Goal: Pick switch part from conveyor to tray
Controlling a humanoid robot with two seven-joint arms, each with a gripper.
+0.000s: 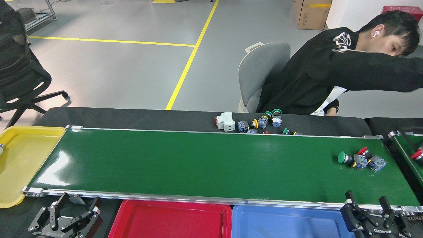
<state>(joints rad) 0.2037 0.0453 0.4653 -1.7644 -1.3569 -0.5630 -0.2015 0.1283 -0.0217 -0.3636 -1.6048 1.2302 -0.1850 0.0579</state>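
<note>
I expect the green-capped switch part to come free alone when I lift it and the red-capped one to stay behind, because the switch parts' bodies merely touch.
The conveyor runs across the head view as a wide green belt. Near its right end two switch parts lie on their sides, touching: a green-capped one and a red-capped one. Along the near edge sit a red tray and a blue tray, and a yellow tray stands at the belt's left end. My left gripper is open at the bottom left, empty. My right gripper is open at the bottom right, just in front of the two switch parts and below the belt's rail.
A person sits behind the table, one sleeve stretched out to the right. Several loose switch parts and a white breaker lie on the black table behind the belt. A second green belt at the right carries a red-capped part.
</note>
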